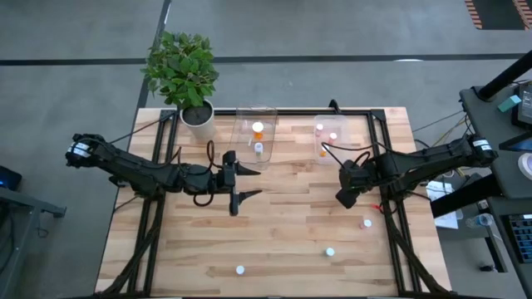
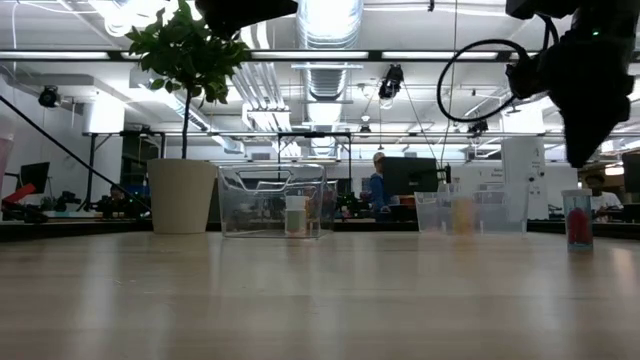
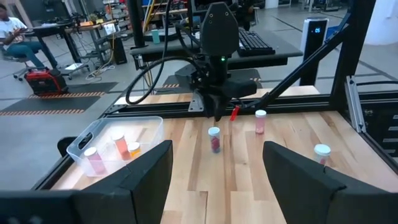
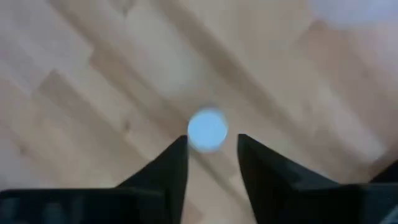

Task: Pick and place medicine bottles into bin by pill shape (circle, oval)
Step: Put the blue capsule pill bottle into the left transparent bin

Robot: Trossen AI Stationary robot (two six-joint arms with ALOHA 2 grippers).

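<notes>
The white cap is below my right gripper's fingers, which have a narrow gap between them. Next, my right gripper opens wider and goes down around the bottle with red pills.
My right gripper points down, open, just above a tiny white-capped bottle with red pills, which stands upright on the table and also shows in the low view and the left wrist view. The fingers do not touch it. My left gripper hovers open and empty at mid table, pointing toward the right arm. Loose bottles stand on the table: one pinkish-topped and two white-topped. Two clear tubs at the far side, the left one and the right one, each hold a few bottles.
A potted plant stands at the far left corner next to the left tub. Black frame rails run along the table's far, left and right edges. Bare wood lies between the two grippers. A person sits in the room beyond the table.
</notes>
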